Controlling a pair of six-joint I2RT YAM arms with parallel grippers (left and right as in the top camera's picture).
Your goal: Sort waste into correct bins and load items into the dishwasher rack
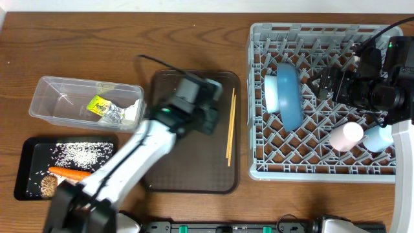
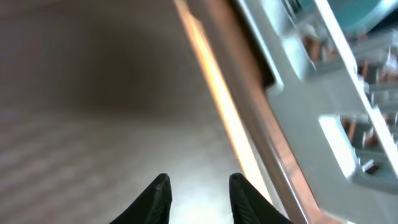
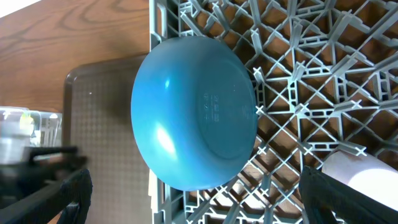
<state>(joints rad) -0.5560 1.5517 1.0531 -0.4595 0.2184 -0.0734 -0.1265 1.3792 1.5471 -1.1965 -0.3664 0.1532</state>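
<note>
I should move my left gripper back out of the way and load the chopsticks [image 1: 231, 129] with my right gripper, because they lie along the brown serving tray's edge [image 1: 237, 129] beside the dishwasher rack.
The pair of chopsticks [image 1: 229, 126] lies on the right edge of the brown serving tray [image 1: 194, 165]. My left gripper [image 1: 215, 115] hovers just left of them, open, with nothing between its fingers [image 2: 158, 198]; the chopsticks [image 2: 217, 93] show as a blurred pale streak ahead. In the dishwasher rack [image 1: 259, 169] the blue bowl [image 1: 289, 94] stands on edge against the white bowl [image 1: 270, 90]. The pink cup [image 1: 346, 136] and the light blue cup [image 1: 378, 137] lie at the rack's front right. My right gripper [image 1: 323, 84] hangs wide open over the rack, facing the blue bowl [image 3: 193, 112].
The clear tub [image 1: 48, 103] at the left holds the crumpled wrapper [image 1: 107, 110]. Below it the black tray [image 1: 26, 168] carries rice [image 1: 81, 154], the carrot [image 1: 70, 173] and a brown lump [image 1: 47, 186]. My left arm crosses the table's front left.
</note>
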